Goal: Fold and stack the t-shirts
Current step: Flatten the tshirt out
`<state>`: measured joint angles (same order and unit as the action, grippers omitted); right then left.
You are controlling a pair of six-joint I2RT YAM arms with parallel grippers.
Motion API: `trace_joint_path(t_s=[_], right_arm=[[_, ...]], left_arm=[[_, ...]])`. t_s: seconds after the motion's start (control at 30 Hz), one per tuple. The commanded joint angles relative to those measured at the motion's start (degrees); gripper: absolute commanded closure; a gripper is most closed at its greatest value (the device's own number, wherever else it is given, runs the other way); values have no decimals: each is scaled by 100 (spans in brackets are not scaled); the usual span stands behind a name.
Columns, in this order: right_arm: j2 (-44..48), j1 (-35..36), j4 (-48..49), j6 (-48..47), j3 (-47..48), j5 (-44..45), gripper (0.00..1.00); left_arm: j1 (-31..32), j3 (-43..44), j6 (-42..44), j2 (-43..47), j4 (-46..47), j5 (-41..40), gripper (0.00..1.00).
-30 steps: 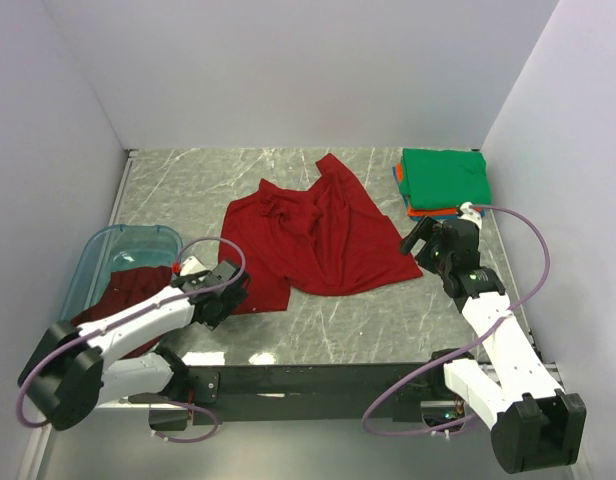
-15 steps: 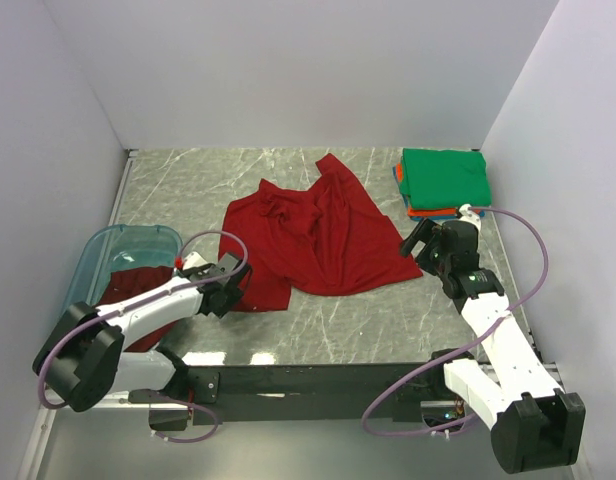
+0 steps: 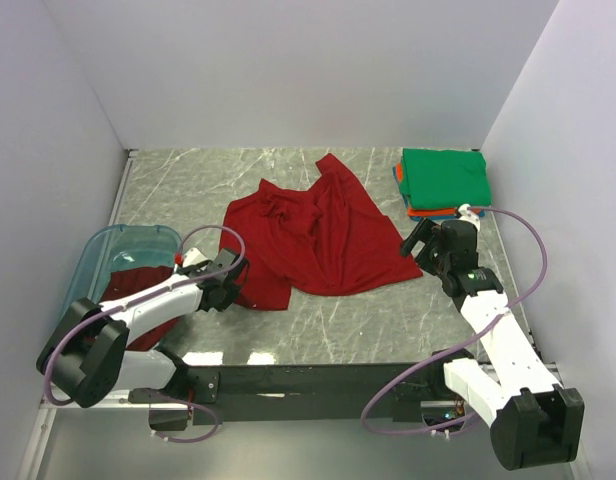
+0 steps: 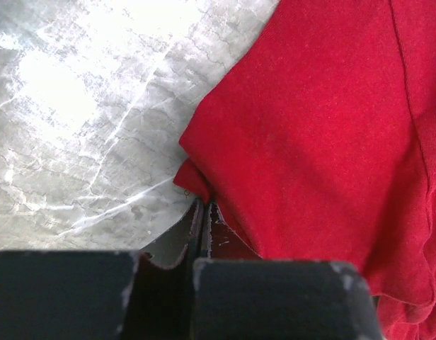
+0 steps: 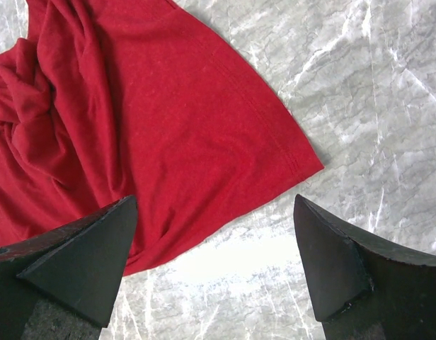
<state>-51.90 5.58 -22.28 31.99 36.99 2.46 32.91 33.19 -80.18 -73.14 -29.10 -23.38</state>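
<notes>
I should pinch the opposite hem corner (image 3: 416, 274) with my right gripper before I lift the t-shirt open, because the red t-shirt lies crumpled (image 3: 300, 216) with its near corner in my left gripper.
A bright red t-shirt (image 3: 313, 235) lies crumpled and spread in the middle of the table. My left gripper (image 3: 231, 290) is at its near left corner. In the left wrist view the left gripper (image 4: 204, 207) has its jaws pressed together, with the folded corner of the red t-shirt (image 4: 310, 134) pinched at their tips. My right gripper (image 3: 418, 240) hovers open over the shirt's right hem. In the right wrist view the right gripper (image 5: 214, 262) stands wide, over the edge of the red t-shirt (image 5: 154, 134) and bare table. A darker maroon t-shirt (image 3: 128, 300) lies in the tub.
A translucent blue tub (image 3: 128, 243) sits at the left edge beside my left arm. A stack of folded shirts with a green one (image 3: 445, 178) on top stands at the back right, just beyond my right gripper. White walls close in three sides.
My left gripper slid a little toward the shirt's near left corner and closed on it. The right arm and the shirt have stayed in place.
</notes>
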Motion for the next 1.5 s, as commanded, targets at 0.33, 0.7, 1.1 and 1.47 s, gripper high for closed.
trace_joint_path(t_s=[0.33,0.7,1.1,1.47], right_arm=[[-22,-49,145,-88,10,193,4],[-277,-461,-285,325,-262,555,4],[-1419,-1024,57,167,-219,-228,25],[-2579,-1007,400,282,10,-228,45]], left_arm=[[-47,-454,583,1161,-69,-88,99],[-47,-629,811,2041,-88,-176,99],[-47,-568,1013,2129,-87,-422,99],[-47,-744,1119,2515,10,-449,99]])
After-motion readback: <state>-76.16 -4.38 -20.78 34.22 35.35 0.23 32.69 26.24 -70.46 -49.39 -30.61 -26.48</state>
